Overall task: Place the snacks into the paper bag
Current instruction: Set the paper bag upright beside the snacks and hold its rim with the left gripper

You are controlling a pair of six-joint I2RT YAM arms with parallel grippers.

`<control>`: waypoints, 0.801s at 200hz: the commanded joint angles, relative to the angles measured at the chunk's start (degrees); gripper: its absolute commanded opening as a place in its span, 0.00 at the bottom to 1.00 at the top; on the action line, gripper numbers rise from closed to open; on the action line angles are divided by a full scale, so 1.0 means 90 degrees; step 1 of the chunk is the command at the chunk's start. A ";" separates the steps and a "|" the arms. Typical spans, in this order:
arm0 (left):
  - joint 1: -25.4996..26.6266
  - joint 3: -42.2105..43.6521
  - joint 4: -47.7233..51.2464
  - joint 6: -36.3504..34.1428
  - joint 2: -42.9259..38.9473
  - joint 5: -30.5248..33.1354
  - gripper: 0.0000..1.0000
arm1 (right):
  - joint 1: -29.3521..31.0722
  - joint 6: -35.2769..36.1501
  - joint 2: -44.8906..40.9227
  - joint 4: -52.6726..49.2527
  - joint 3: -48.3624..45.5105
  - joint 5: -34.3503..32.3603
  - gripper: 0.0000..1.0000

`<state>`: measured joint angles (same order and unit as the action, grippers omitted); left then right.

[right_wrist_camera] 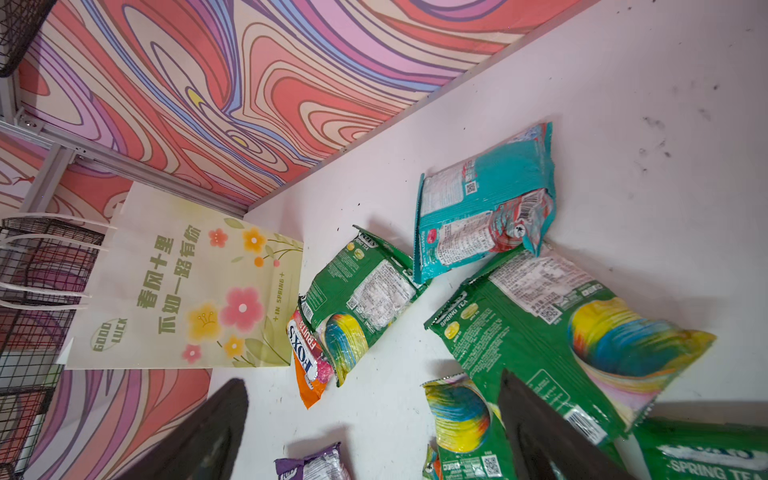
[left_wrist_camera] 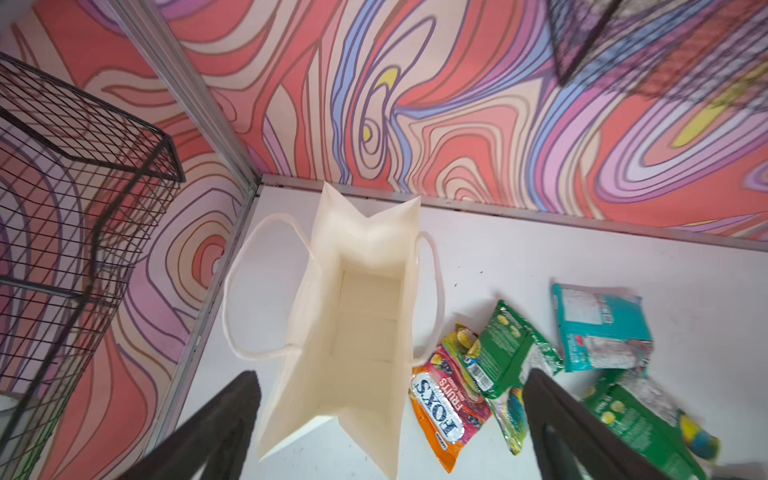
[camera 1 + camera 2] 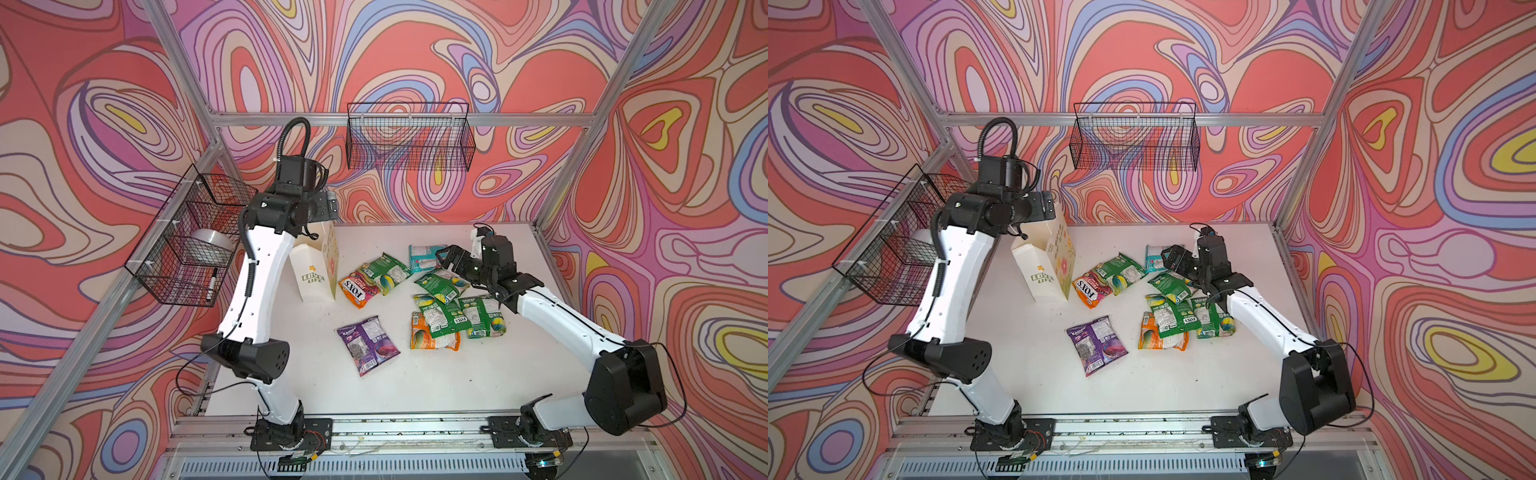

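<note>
I should move my right gripper back, bring it around and take the outermost green packet (image 3: 496,318) by its free edge first, because the green packets overlap (image 3: 456,303) below my right gripper.
The white paper bag (image 3: 316,276) (image 3: 1043,268) stands upright at the table's back left, its mouth open, and nothing shows inside it (image 2: 365,316). My left gripper (image 2: 390,399) hangs open above the mouth with nothing between its fingers. Several snacks lie flat to the bag's right: an orange FOX'S packet (image 3: 357,290) touching a green one (image 3: 386,272), a teal one (image 3: 424,257), a purple one (image 3: 368,345), and a green and orange cluster (image 3: 453,320). My right gripper (image 3: 446,255) (image 1: 374,415) is open and high above the table and the packets, one finger over a green packet (image 1: 552,328).
A black wire basket (image 3: 191,241) on the left wall holds a silver roll (image 3: 210,245) and a marker (image 3: 212,284), close behind my left arm. Another wire basket (image 3: 409,137) hangs on the back wall. Aluminium frame posts (image 3: 552,191) edge the white table (image 3: 415,386).
</note>
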<state>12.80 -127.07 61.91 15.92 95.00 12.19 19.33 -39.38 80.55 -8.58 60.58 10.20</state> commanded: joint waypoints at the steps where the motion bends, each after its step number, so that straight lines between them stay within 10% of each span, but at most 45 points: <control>1: -0.0062 0.0655 0.0027 0.0174 -0.1111 -0.0392 1.00 | 0.0039 0.0404 -0.0435 -0.0349 0.0264 -0.0342 0.98; 54: -0.1582 0.3606 -0.0972 0.0590 -0.2559 -0.2309 1.00 | 0.0039 0.0875 -0.1689 -0.0930 0.0081 -0.0721 0.98; 160: -0.1581 0.1001 -0.0091 0.0186 0.1008 -0.0803 0.95 | 0.0039 0.0670 -0.2472 -0.1049 -0.0553 -0.0777 0.98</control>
<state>-1.19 -113.19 58.52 19.11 101.89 -0.36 19.33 -33.30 60.18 -16.40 56.84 4.05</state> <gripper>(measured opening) 0.981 0.985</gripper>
